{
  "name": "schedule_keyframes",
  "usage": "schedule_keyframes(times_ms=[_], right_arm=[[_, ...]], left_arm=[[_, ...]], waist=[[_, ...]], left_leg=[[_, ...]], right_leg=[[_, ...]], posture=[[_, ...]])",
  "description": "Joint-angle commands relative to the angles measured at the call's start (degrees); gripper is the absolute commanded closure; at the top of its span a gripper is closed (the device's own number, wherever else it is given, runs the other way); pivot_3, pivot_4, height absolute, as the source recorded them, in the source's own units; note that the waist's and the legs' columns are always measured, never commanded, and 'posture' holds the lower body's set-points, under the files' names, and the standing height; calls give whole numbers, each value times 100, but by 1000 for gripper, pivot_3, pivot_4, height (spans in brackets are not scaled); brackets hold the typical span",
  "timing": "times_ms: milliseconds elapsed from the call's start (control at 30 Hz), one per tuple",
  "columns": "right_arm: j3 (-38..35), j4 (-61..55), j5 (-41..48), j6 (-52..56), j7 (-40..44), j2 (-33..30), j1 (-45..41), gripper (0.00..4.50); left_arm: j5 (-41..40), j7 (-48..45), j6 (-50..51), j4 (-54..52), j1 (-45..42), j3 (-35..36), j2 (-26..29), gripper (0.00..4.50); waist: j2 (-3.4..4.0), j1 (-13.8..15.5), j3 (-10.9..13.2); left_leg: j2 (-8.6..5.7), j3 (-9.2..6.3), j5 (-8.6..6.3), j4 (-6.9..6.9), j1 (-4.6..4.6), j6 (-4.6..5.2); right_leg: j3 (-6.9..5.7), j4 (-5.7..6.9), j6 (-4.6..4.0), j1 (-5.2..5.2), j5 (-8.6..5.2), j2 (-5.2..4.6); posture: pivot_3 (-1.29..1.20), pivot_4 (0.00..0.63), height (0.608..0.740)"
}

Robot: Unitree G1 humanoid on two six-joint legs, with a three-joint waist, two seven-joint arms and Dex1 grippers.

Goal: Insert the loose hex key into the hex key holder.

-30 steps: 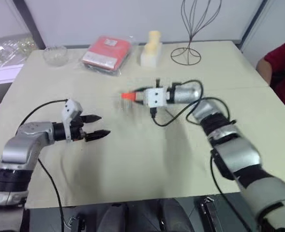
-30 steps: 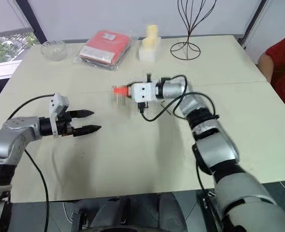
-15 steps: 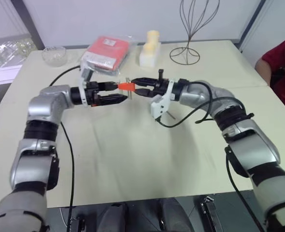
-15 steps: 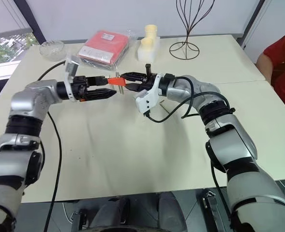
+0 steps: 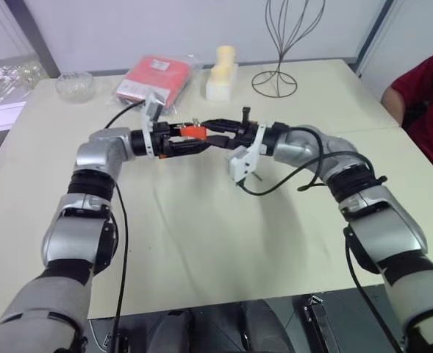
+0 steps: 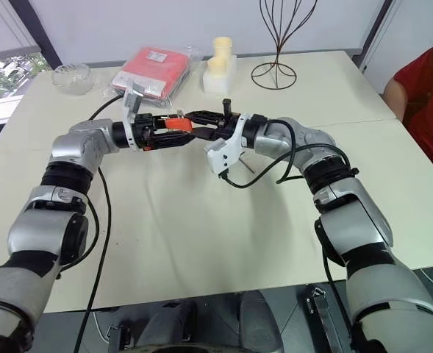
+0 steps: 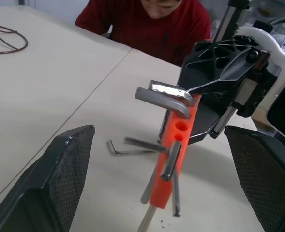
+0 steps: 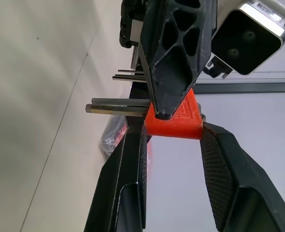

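Note:
The hex key holder's end (image 7: 190, 104) is in my right gripper, so my left gripper should take hold of the holder's other end (image 7: 162, 191) to free my right gripper for the loose hex key.
The hex key holder (image 5: 195, 132) is a small red-orange block with a few short metal keys sticking out, held above the table's middle. My right gripper (image 5: 210, 133) is shut on it, one finger on each side (image 8: 173, 123). From the opposite side my left gripper (image 5: 199, 138) points at it, open, with its fingers (image 7: 65, 179) standing wide on either side of the holder (image 7: 173, 159). They do not touch it. The loose hex key (image 7: 127, 152), thin and L-shaped, lies on the table beneath my right wrist, to the right of the holder.
At the back of the table are a red packet in clear plastic (image 5: 154, 73), a glass bowl (image 5: 73, 83), a cream-coloured object (image 5: 221, 65) and a wire stand (image 5: 278, 44). A person in red (image 5: 422, 95) sits at the right edge. Cables hang from both wrists.
My left arm swung up from the table's front left until its open gripper faces the holder. My right gripper rolled while keeping hold of the holder in about the same place.

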Motion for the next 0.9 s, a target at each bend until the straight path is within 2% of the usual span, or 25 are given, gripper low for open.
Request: schedule_keyframes(times_ms=[33, 100, 267, 333, 367, 633, 867, 900], right_arm=[[-43, -261, 166, 25, 0, -37, -1, 3512], [-45, -276, 169, 33, 12, -39, 13, 3512], [-51, -309, 171, 57, 28, -36, 41, 3512], [-50, -325, 183, 68, 37, -36, 50, 3512], [-53, -334, 191, 78, 44, -32, 52, 3512], [-66, -375, 242, 145, 77, -8, 72, 3512], [-62, -372, 252, 175, 74, -12, 82, 3512], [-62, -373, 250, 177, 71, -12, 84, 3512]], left_arm=[[-13, -51, -133, -40, -252, 216, -3, 255], [-11, -55, -135, -32, -261, 246, -16, 851], [4, -103, -89, -79, -238, 304, -31, 3506], [47, -176, -79, -116, -199, 269, -19, 4405], [69, -208, -78, -140, -167, 253, -15, 4448], [170, -63, -90, -239, -21, 246, -72, 4447], [162, 5, -72, -341, 61, 263, -73, 1052], [156, 11, -75, -351, 66, 270, -79, 1052]], waist=[[0, 1, 0], [0, 7, 0], [0, 12, 0], [-1, 7, 0], [-1, 6, 0], [-1, 2, 0], [-1, 1, -1], [-1, 3, -1]], left_leg=[[0, 0, 0, 1, 0, 0], [0, 0, 0, 1, 0, 0], [-1, 0, 0, 3, 0, 0], [-1, 0, 0, 4, 0, 0], [-1, 0, 0, 6, 0, 0], [-1, -1, 0, 14, 0, 0], [-1, 0, 0, 15, 0, 0], [-1, -1, 0, 16, 0, 0]], right_leg=[[0, 0, 0, 0, 0, 0], [0, 0, 0, 0, 0, 0], [0, 2, 0, 1, 0, -1], [0, 2, 0, 1, 0, -1], [0, 2, 0, 1, 0, -1], [0, 2, 0, 1, 0, -1], [0, 3, 0, 1, 0, -1], [0, 3, 0, 1, 0, -1]], posture=[[0, 150, 740], [0, 150, 740], [0, 150, 740], [0, 150, 740], [0, 150, 740], [0, 150, 740], [0, 150, 740], [0, 150, 740]])
